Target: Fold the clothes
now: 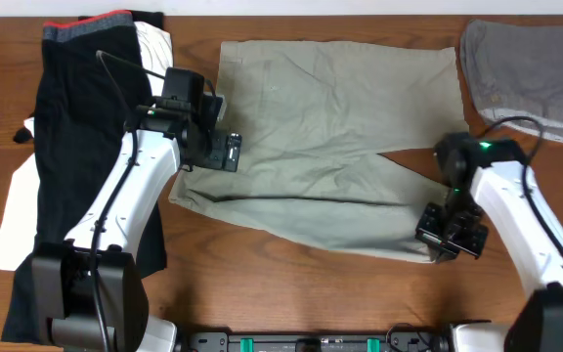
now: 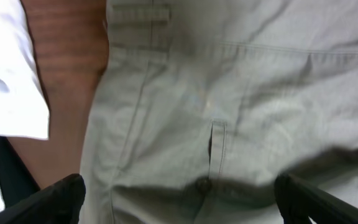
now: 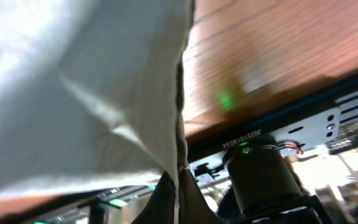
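Note:
The near leg (image 1: 350, 223) slants toward the front edge, so my right gripper should pull the shorts straighter by the crotch (image 1: 371, 156) before my left gripper takes the waistband corner.
The light khaki shorts (image 1: 321, 127) lie spread on the wooden table, waistband to the left, legs to the right. My left gripper (image 1: 225, 152) hovers open over the waistband edge; the left wrist view shows its two fingers wide apart (image 2: 179, 199) over a buttoned back pocket (image 2: 215, 155). My right gripper (image 1: 445, 240) is shut on the hem corner of the near leg. The right wrist view shows the fingers (image 3: 178, 193) pinching the shorts' edge (image 3: 92, 93), which is lifted.
Black trousers with a red waistband (image 1: 76, 117) lie at the left over a white garment (image 1: 18, 205). A folded grey garment (image 1: 526, 73) sits at the back right. Bare wood (image 1: 291, 293) runs along the front edge.

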Action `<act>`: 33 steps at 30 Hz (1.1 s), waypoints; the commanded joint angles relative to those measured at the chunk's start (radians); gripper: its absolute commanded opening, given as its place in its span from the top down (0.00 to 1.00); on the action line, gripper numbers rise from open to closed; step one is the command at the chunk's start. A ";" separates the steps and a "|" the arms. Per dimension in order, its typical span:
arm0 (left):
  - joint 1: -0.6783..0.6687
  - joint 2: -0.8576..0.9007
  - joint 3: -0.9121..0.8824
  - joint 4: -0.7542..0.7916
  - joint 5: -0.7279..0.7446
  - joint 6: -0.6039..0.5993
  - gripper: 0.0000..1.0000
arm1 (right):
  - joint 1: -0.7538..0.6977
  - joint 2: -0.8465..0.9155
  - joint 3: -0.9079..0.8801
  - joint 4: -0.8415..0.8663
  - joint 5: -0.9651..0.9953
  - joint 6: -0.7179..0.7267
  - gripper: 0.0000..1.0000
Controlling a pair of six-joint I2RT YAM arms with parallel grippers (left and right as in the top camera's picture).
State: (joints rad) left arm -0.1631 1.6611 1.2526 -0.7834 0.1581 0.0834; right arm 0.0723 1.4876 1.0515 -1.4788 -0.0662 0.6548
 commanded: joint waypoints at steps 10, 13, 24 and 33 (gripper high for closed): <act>0.001 0.006 -0.005 -0.083 -0.002 0.028 0.02 | -0.079 -0.058 0.032 0.198 -0.013 -0.192 0.20; 0.001 0.006 -0.005 -0.067 -0.002 0.028 0.02 | -0.079 -0.053 0.033 0.367 -0.013 -0.226 0.24; 0.001 0.006 -0.005 0.059 -0.002 0.027 0.02 | -0.036 0.177 0.033 0.999 -0.302 -0.365 0.99; 0.001 0.006 -0.005 0.091 -0.002 0.028 0.02 | 0.117 0.394 0.033 1.177 -0.309 -0.369 0.99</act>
State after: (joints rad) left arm -0.1631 1.6611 1.2514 -0.6964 0.1574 0.1051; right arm 0.1524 1.8332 1.0744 -0.3168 -0.3447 0.3111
